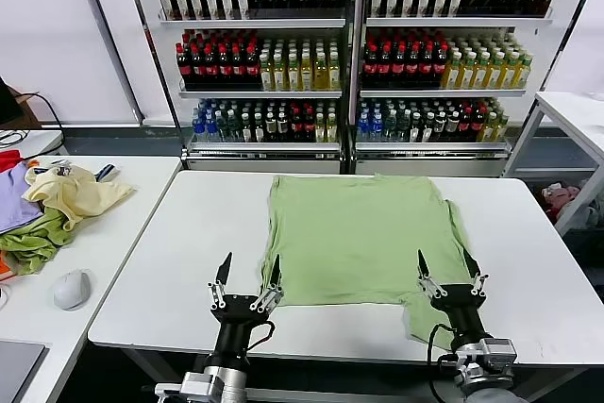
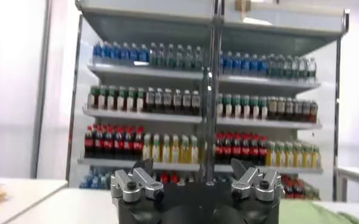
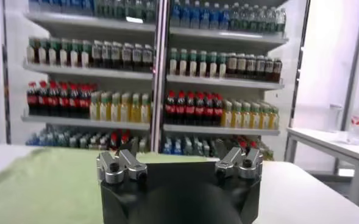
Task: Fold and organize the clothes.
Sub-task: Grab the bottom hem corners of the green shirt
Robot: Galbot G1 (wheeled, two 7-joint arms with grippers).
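Note:
I can see the T-shirt's near corner (image 1: 285, 297) lying flat beside my left gripper's open fingers. I should carry on going down toward that corner until the fingers are on both sides of the cloth, and then close them.
The light sage-green T-shirt (image 1: 359, 238) lies flat on the white table (image 1: 179, 271), folded into a rough rectangle, with one part reaching toward the front edge near the right. Its printed graphic is hidden. My left gripper (image 1: 250, 271) is open and empty, fingers pointing up, just left of the shirt's near left corner. My right gripper (image 1: 445, 266) is open and empty, at the shirt's near right corner. In the left wrist view the shirt (image 2: 325, 212) shows as a green strip; in the right wrist view it (image 3: 51, 176) spreads across the table.
A side table (image 1: 113, 224) at the left holds a pale yellow garment (image 1: 75, 193), green and purple garments (image 1: 33, 243) and a computer mouse (image 1: 72, 288). Shelves of bottles (image 1: 349, 54) stand behind. Another white table (image 1: 580, 115) is at the far right.

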